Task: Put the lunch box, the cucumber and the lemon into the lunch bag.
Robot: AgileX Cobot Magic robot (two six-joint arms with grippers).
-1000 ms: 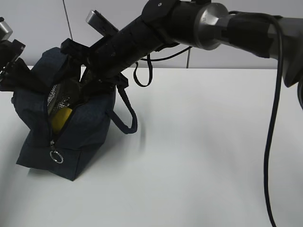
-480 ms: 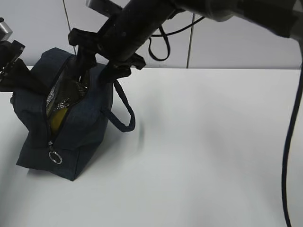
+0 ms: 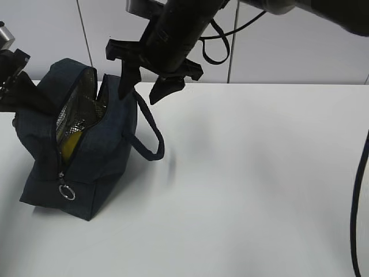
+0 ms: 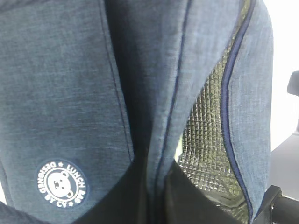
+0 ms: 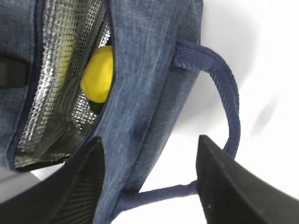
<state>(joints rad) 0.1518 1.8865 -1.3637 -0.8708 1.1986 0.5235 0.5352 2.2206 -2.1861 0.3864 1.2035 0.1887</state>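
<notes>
I expect the lunch bag's opening to get narrower when I carry the bag by its sides, because the limp fabric walls are wide apart along the open zipper.
The navy lunch bag stands open at the table's left, silver lining showing. The yellow lemon lies inside it and also shows through the opening in the exterior view. A dark green bit under the lemon may be the cucumber. The lunch box is hidden. My left gripper is shut on the bag's rim fabric beside the round white logo. My right gripper is open and empty above the bag's right wall, its fingers on either side of the wall and near handle.
The zipper's metal ring pull hangs at the bag's near end. One loop handle droops to the right of the bag. The white table stretches right and forward of the bag. A white wall stands behind.
My right gripper has lifted up out of the bag's opening and moved right, empty and open. The bag has straightened a little. The left gripper keeps its hold.
</notes>
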